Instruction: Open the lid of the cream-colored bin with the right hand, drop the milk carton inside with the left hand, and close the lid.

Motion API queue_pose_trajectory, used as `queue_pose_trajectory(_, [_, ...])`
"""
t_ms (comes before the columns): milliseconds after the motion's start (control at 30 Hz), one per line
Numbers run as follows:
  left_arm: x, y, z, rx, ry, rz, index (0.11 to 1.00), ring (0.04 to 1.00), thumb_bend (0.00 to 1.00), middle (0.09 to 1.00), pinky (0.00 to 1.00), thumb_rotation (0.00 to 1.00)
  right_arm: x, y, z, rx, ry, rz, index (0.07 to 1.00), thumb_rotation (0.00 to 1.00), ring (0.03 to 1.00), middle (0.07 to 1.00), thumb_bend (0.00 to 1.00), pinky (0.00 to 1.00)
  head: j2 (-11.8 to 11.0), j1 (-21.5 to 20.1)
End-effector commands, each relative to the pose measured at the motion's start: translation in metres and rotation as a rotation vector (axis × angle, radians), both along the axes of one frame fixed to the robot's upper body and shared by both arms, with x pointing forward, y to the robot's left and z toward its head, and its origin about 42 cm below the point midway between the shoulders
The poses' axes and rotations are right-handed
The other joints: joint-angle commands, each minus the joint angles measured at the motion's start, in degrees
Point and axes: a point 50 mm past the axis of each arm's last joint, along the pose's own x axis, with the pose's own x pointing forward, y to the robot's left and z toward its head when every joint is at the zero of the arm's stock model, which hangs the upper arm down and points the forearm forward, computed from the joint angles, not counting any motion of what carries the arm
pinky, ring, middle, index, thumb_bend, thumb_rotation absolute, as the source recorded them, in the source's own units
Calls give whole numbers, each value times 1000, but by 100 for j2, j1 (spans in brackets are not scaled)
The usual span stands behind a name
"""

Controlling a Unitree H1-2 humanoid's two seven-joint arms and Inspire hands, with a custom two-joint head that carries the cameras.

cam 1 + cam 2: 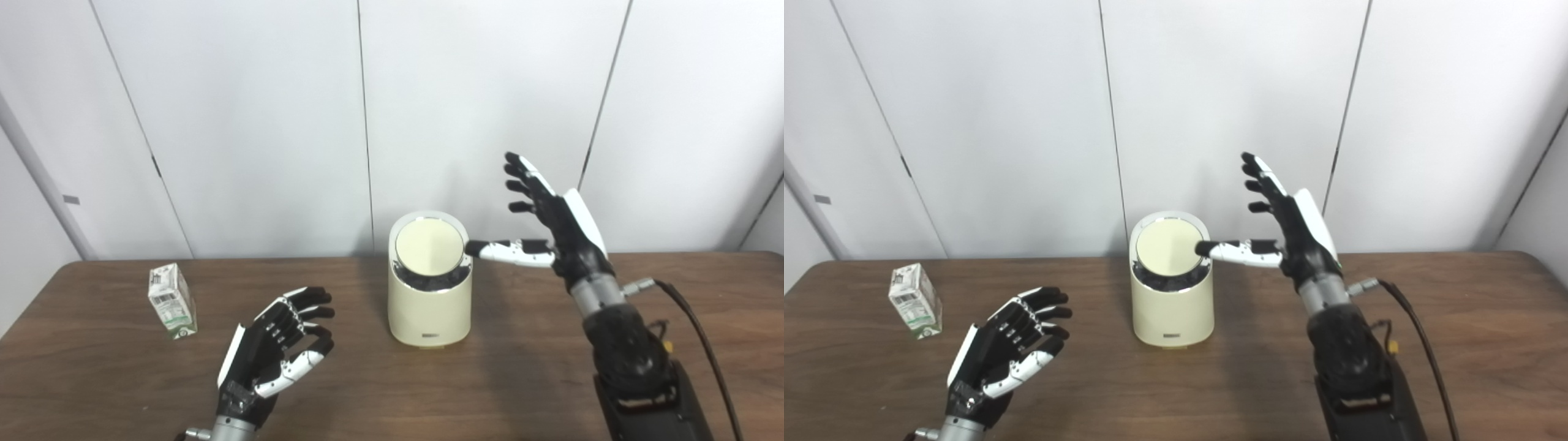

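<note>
The round lid (430, 245) will swing back toward the wall and stay up when I open it, because its hinge is at the back of the bin.
The cream-colored bin (429, 309) stands upright at the middle of the table. Its round lid (429, 246) is shut and tilted toward the front, with a dark shiny rim below it at the front. My right hand (548, 214) is raised to the bin's right, open, fingers spread upward. Its thumb (505, 251) points left and its tip reaches the lid's right rim. The small white and green milk carton (172, 301) stands on the table at the left. My left hand (275, 352) hovers open, palm facing the bin, fingers curled, between carton and bin, holding nothing.
The brown wooden table (392, 392) ends at a white panelled wall (245, 122) just behind the bin. A black cable (698, 337) runs from my right wrist along the table's right side.
</note>
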Motion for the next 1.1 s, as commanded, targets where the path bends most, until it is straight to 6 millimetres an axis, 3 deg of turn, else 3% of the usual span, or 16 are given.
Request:
queue_pose_trajectory(0, [7, -3, 20, 14, -93, -4, 749, 694, 655, 748, 559, 203, 5, 9, 29, -14, -70, 8, 941, 351, 886, 916, 798, 749, 2, -5])
queue_pose_trajectory(433, [6, -5, 23, -1, -84, -7, 746, 698, 642, 749, 562, 179, 31, 35, 41, -97, -29, -21, 937, 332, 882, 941, 794, 724, 25, 30])
queue_pose_trajectory(633, [7, -7, 21, -3, -83, -11, 748, 692, 647, 748, 549, 179, 44, 38, 36, -115, 3, -28, 948, 328, 915, 947, 832, 794, 18, 61])
queue_pose_trajectory(767, [7, -9, 21, 7, -88, -9, 750, 688, 653, 747, 554, 206, 48, 40, 34, -134, 21, -33, 949, 321, 904, 943, 857, 774, 24, 76])
queue_pose_trajectory(1067, [8, -11, 21, -23, -85, -36, 753, 668, 634, 741, 518, 162, 49, 40, 28, -188, 31, -48, 954, 301, 897, 949, 898, 737, 28, 78])
